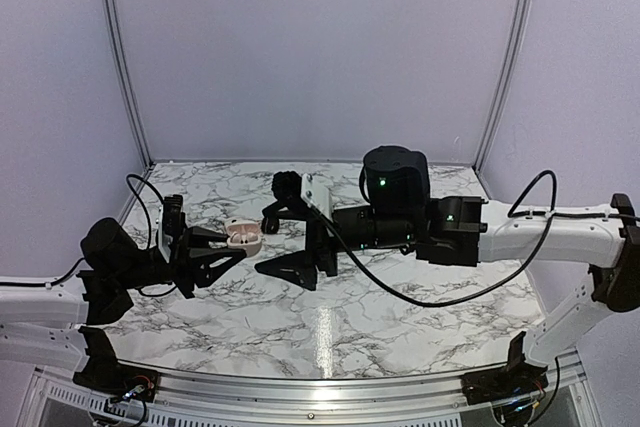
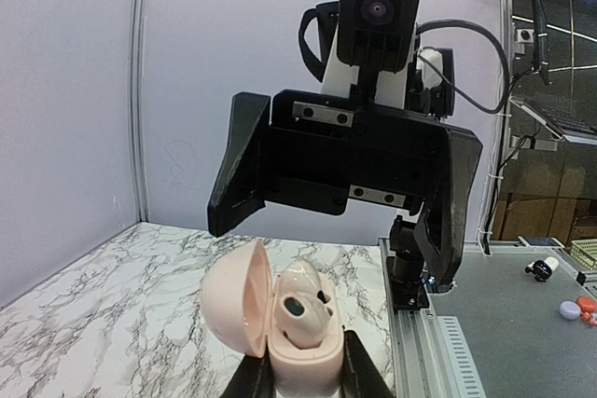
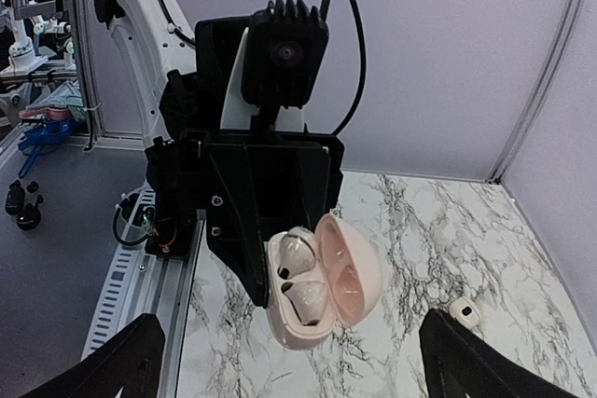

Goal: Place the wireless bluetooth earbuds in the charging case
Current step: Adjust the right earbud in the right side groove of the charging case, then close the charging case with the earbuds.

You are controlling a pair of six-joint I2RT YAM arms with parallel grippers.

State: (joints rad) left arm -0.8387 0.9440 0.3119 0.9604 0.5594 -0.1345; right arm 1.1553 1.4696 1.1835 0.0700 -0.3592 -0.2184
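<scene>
The charging case's lid still stands wide open, so my right gripper should push the lid partway over first, and then it should pinch the lid shut.
My left gripper is shut on a pale pink charging case and holds it up off the marble. The case has its lid swung open to the left. Two glossy whitish earbuds sit in its wells, and both show in the left wrist view. My right gripper faces the case with its jaws spread wide and nothing between them. A small white block with rounded corners and a dark spot lies on the table beyond the case.
The marble table is boxed in by pale booth walls at the back and sides. A metal rail runs along its near edge by the arm bases. Cables hang from both arms.
</scene>
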